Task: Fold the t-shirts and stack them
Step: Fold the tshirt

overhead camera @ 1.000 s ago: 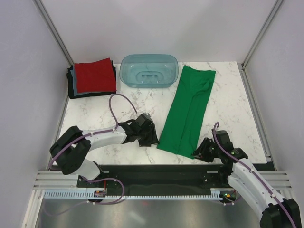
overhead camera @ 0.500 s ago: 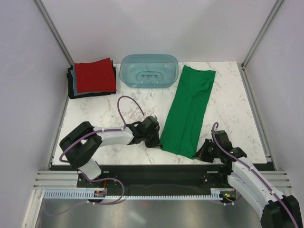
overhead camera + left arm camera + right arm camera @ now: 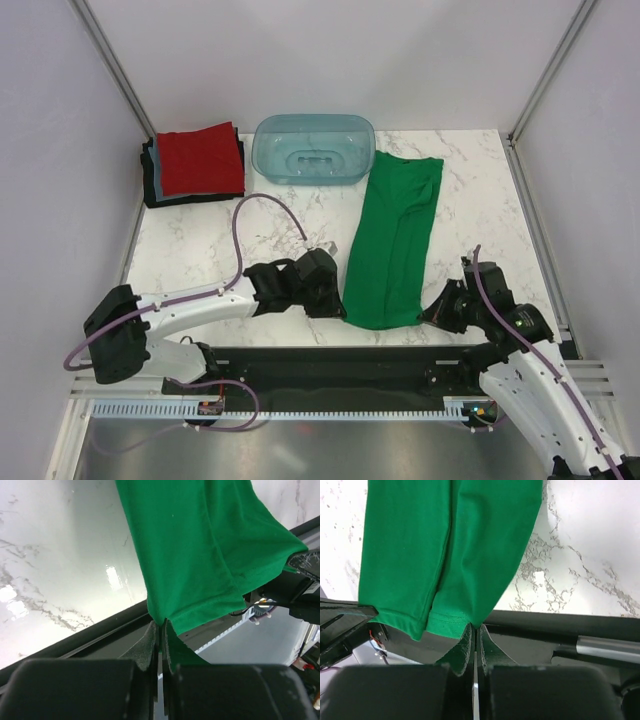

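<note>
The robot's grippers have hold of both near corners and the green t-shirt is straight behind them, so both grippers should next fold the hem outward toward the shirt's middle.
The green t-shirt, folded into a long strip, runs from the table's back toward the front edge. My left gripper is shut on its near left corner, and my right gripper is shut on its near right corner. Both corners are lifted off the marble, with the hem hanging between them over the front edge. A stack of folded t-shirts, red on top of light blue and black, sits at the back left.
A translucent teal plastic tub stands at the back centre, between the stack and the green shirt's far end. White walls close the table on three sides. A black rail runs along the front edge.
Both grippers closed on the green shirt's near corners and lifted them. The shirt's near end shifted and its far end slid forward, away from the back edge.
</note>
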Controlling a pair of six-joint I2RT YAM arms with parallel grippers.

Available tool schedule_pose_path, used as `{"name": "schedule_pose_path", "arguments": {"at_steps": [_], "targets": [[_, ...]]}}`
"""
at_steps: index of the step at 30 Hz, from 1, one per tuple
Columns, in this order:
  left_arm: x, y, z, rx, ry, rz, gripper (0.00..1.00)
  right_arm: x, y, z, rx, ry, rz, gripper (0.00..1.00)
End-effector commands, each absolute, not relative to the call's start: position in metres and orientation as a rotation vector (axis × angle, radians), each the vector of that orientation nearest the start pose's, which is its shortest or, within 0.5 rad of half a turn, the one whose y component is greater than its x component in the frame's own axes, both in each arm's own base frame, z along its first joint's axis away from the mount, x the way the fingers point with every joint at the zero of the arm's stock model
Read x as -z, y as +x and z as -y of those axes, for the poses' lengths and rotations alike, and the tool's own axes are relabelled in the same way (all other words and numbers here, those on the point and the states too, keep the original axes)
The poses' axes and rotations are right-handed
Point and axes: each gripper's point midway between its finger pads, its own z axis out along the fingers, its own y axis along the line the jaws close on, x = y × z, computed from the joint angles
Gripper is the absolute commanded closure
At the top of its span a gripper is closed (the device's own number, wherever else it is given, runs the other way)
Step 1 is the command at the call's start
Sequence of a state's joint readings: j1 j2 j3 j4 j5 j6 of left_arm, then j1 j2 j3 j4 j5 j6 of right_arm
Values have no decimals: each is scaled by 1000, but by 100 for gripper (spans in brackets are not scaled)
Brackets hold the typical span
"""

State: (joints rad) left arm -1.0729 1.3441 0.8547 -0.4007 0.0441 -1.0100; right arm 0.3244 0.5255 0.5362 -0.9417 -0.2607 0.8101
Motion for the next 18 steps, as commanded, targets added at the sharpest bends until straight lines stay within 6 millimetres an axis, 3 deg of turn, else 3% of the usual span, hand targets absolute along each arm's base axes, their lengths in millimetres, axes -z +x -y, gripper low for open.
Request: {"name": "schedule_pose_path", "arguments": {"at_steps": [1,3,5,9,16,18], "targets": [[-137,140,321,828,40,-2640,98,-121,120,-114,-723,524,-2575,100],[-141,146,318,763,81,-2637,98,-126,127,-108,-667,524,-2563,100],[-161,163,324,752,89,-2574,98,-140,139,-103,-624,519,-2515,100],[-179,192,331,749,92,-2530,98,-159,167,-94,-514,506,-2460,100],[-207,263,347,775,81,-2475,98,-177,219,-91,-406,493,-2386,100],[-194,276,353,763,108,-2512,98,-176,231,-90,-365,494,-2388,100]]}}
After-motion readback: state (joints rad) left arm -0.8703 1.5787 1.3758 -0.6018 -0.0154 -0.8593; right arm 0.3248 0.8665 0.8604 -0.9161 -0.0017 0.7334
